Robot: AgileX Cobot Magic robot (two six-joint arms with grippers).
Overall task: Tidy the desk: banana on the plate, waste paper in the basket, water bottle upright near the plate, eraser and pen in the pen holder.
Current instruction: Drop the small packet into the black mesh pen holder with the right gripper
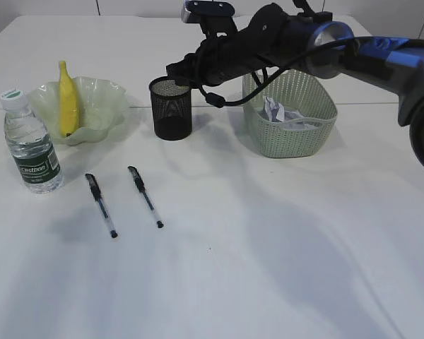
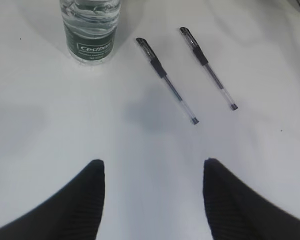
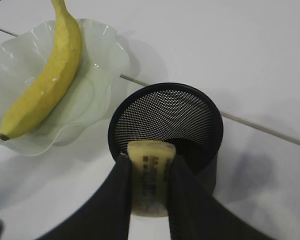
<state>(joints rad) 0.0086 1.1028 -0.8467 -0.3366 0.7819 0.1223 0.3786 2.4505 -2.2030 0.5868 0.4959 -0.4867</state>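
Observation:
I should lift the eraser in my right gripper clear and move it over the pen holder's opening before I let go, because it hangs over the pen holder's near rim now.
My right gripper is shut on a yellowish eraser and holds it over the near rim of the black mesh pen holder. In the exterior view that gripper hangs just above the holder. The banana lies on the pale green plate. A water bottle stands upright to the plate's left. Two pens lie on the table. My left gripper is open above bare table, with the pens and the bottle ahead of it.
The green basket to the right of the pen holder holds crumpled waste paper. The right arm reaches across above the basket. White table stretches across the front.

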